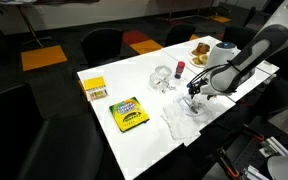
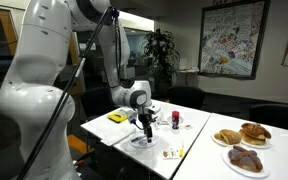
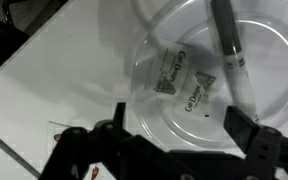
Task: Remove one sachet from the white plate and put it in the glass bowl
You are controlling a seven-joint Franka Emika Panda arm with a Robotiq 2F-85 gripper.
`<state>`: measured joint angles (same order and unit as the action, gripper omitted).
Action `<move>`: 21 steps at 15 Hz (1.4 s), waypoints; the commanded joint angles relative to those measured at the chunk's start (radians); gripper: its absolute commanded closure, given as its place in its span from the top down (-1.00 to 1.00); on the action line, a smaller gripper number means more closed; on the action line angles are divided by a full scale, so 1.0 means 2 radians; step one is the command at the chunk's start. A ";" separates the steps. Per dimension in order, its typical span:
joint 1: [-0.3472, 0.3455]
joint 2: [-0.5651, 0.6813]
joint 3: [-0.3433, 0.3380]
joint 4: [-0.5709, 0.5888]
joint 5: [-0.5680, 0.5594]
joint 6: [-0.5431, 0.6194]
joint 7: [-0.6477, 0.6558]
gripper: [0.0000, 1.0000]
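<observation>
A gap separates the dark stick from the sachet next to it, so the robot's gripper keeps going down toward that sachet until its open fingers are on both sides of it, and then closes.
The clear plate fills the wrist view. Two sachets lie side by side near its middle. A dark pen-like stick lies across its right part. My gripper is open and empty, and hovers just above the plate's near rim with one finger on each side. In both exterior views the gripper points down over the plate near the table's edge. The glass bowl stands apart from the gripper, nearer the table's middle.
A small red-and-purple bottle stands by the bowl. A yellow crayon box and a small yellow box lie further along. A spread-out white napkin lies by the plate. Plates of brown pastries sit at one end. Loose sachets lie near the edge.
</observation>
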<state>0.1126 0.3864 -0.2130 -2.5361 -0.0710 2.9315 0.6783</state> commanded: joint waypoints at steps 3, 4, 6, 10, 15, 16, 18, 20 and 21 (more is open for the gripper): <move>-0.001 0.050 0.013 0.050 0.048 -0.004 -0.034 1.00; -0.004 0.057 0.019 0.057 0.056 -0.006 -0.041 1.00; -0.008 0.069 0.030 0.071 0.071 -0.010 -0.054 1.00; -0.014 0.087 0.051 0.094 0.111 -0.030 -0.067 1.00; 0.003 0.092 0.038 0.101 0.125 -0.039 -0.050 0.36; 0.005 0.092 0.035 0.102 0.125 -0.038 -0.047 0.21; 0.008 0.090 0.033 0.103 0.126 -0.036 -0.041 -0.08; 0.009 0.090 0.032 0.104 0.126 -0.036 -0.036 -0.36; 0.009 0.090 0.032 0.106 0.126 -0.036 -0.034 -0.50</move>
<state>0.1153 0.5320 -0.1296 -2.3418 0.1598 2.8809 0.6044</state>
